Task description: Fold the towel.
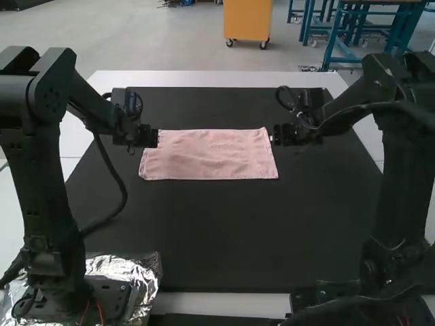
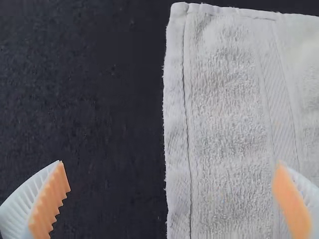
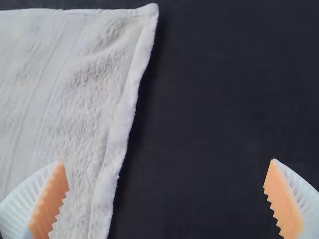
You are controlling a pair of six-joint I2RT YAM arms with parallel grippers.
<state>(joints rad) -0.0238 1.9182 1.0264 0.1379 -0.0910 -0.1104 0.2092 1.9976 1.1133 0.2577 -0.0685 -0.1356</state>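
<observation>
I expect the pink towel to stay in place at its near edge while its far edge [image 1: 214, 130] folds over when I carry the towel's corners, because the towel lies flat with soft wrinkles [image 1: 189, 157].
The pink towel [image 1: 209, 155] lies flat as a wide rectangle on the black mat, a few wrinkles across it; whether it is layered I cannot tell. My left gripper [image 1: 151, 138] is at its far left corner, and my right gripper [image 1: 277, 136] is beside its far right corner. In the left wrist view my left gripper [image 2: 172, 194] stands open, one finger over the towel [image 2: 229, 119] and one over the mat. Likewise my right gripper [image 3: 165, 194] is open, its fingers on either side of the edge of the towel [image 3: 75, 99].
The black mat [image 1: 231, 231] extends around the towel on the white table [image 1: 217, 79]. Crumpled foil [image 1: 144, 275] lies by the left arm's base. A dark cable hangs beside the left arm.
</observation>
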